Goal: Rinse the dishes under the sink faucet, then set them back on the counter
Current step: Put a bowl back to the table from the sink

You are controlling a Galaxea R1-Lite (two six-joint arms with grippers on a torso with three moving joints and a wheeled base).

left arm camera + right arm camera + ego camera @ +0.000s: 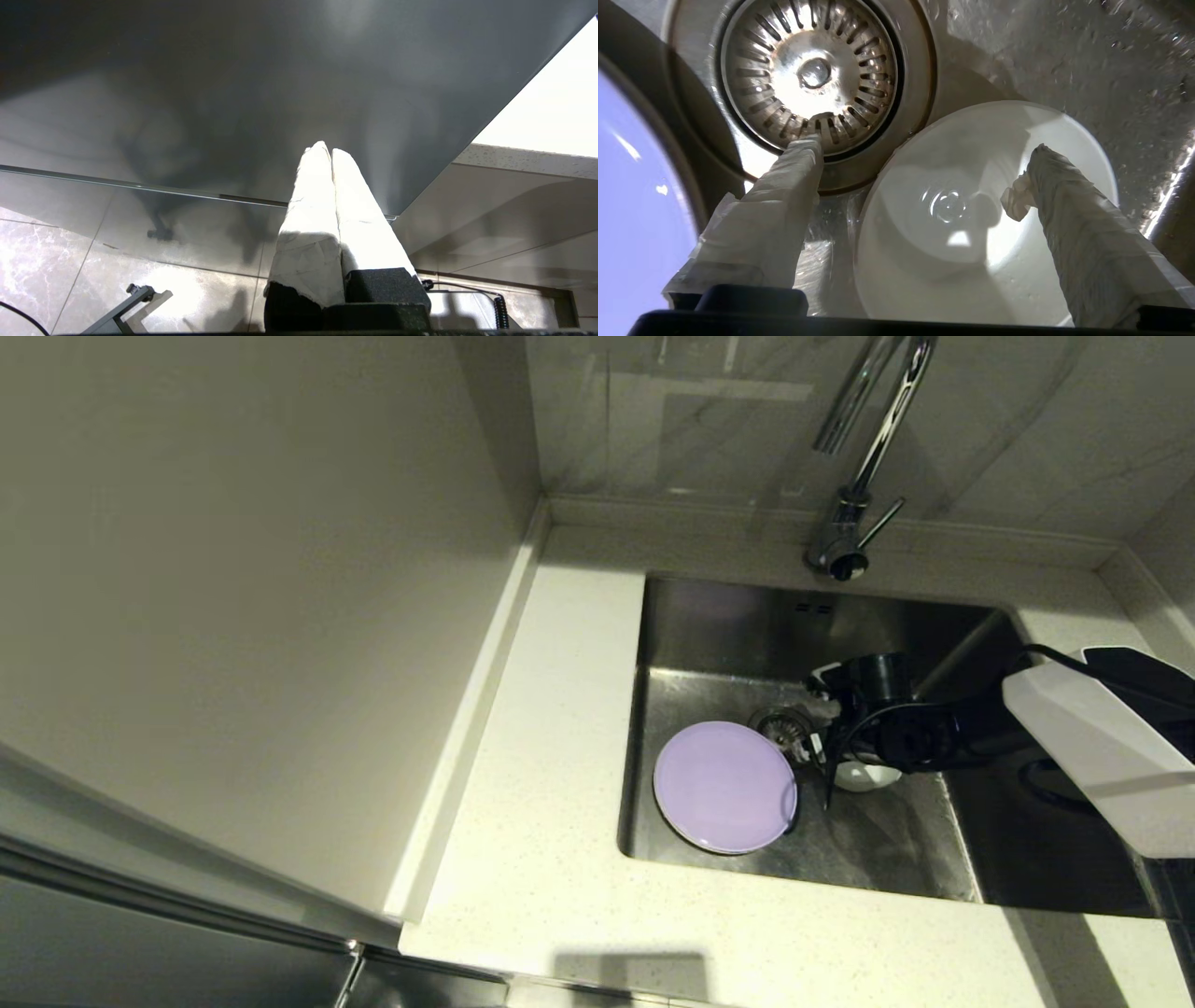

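Observation:
The pale lavender plate (725,788) (627,146) lies apart from the white bowl, so the robot should expect it to stay still in the sink when the robot tips and lifts the bowl.
The small white bowl (971,233) stands upright on the bottom of the sink (709,625), beside the round drain strainer (808,74). My right gripper (922,149) hangs open just above it. One taped finger is over the strainer's rim outside the bowl, and the other is over the bowl's inside. In the head view the right gripper (823,751) hides most of the bowl (864,777). The pale lavender plate (724,786) lies flat at the sink's front left. The chrome faucet (845,523) rises behind the basin. The cream-beige plate is out of view. My left gripper (325,150) is shut and empty, parked low.
The white speckled counter (551,756) runs left of and in front of the sink, with a beige ledge at the back. A plain wall panel (233,597) stands on the left. The left wrist view shows a grey cabinet front (233,93) and tiled floor.

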